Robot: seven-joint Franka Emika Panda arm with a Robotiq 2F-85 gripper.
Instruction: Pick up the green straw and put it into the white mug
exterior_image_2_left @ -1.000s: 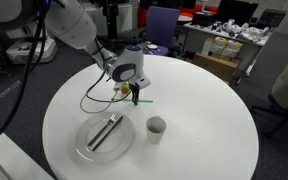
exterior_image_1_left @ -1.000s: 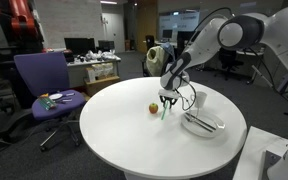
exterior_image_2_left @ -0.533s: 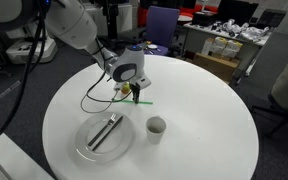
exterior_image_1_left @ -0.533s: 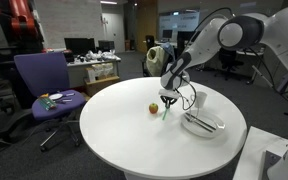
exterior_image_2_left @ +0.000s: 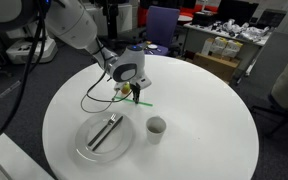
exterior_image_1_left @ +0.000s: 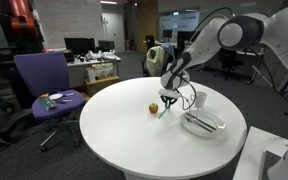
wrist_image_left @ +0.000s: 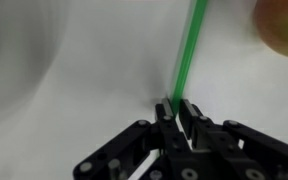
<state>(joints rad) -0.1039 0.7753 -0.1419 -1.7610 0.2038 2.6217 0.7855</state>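
Observation:
I should open, line my fingers up with the straw [wrist_image_left: 178,95] and grip it straighter before lifting, as the green straw [wrist_image_left: 189,55] slants across my gripper's closed fingertips.
A thin green straw [wrist_image_left: 189,55] lies on the white round table; it also shows in both exterior views [exterior_image_1_left: 164,112] [exterior_image_2_left: 142,99]. My gripper [wrist_image_left: 178,110] is down at the table, its two fingers closed on the middle of the straw. In both exterior views the gripper [exterior_image_1_left: 168,100] [exterior_image_2_left: 130,93] stands upright over the straw. The white mug [exterior_image_2_left: 156,127] stands upright on the table, apart from the gripper. It is not in the wrist view.
A small round fruit [exterior_image_1_left: 153,108] sits right beside the straw and shows blurred in the wrist view [wrist_image_left: 282,27]. A white plate [exterior_image_2_left: 84,140] holds cutlery [exterior_image_2_left: 106,131]. A purple chair [exterior_image_1_left: 44,80] stands beyond the table.

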